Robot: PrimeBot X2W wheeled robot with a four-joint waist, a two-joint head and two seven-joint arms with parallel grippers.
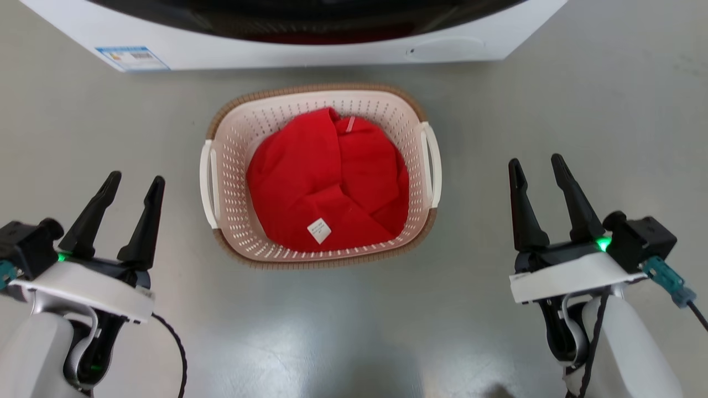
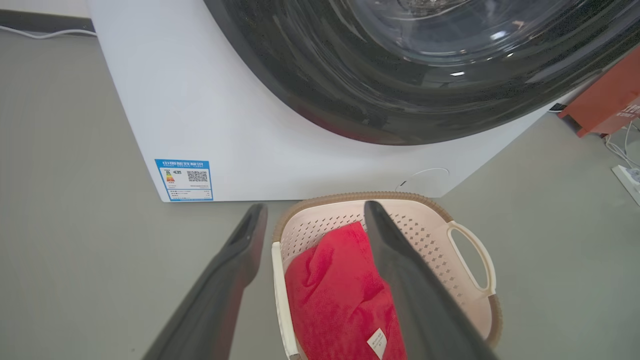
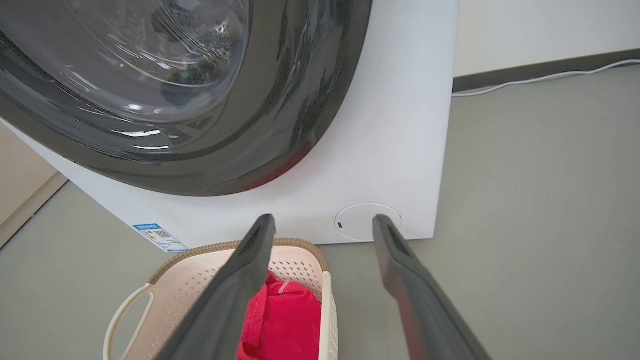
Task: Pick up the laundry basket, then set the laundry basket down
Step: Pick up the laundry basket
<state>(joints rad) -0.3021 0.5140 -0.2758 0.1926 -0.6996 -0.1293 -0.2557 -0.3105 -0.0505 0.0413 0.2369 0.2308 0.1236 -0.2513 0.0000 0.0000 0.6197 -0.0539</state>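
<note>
Each white loop handle blends into the brown rim. The handles will stay fixed rather than swing when I lift the laundry basket.
The laundry basket, cream-pink with a brown rim and white loop handles, sits on the grey floor just in front of the washer. A red garment with a white tag fills it. My left gripper hangs open to the basket's left, well apart from the left handle. My right gripper is open too, off to the right of the right handle. In the left wrist view the basket lies past my open fingers. The right wrist view has the basket at lower left.
The white washer with its dark round door stands right behind the basket. An orange-red object and a white power strip lie off to the washer's side. A white cable runs along the wall.
</note>
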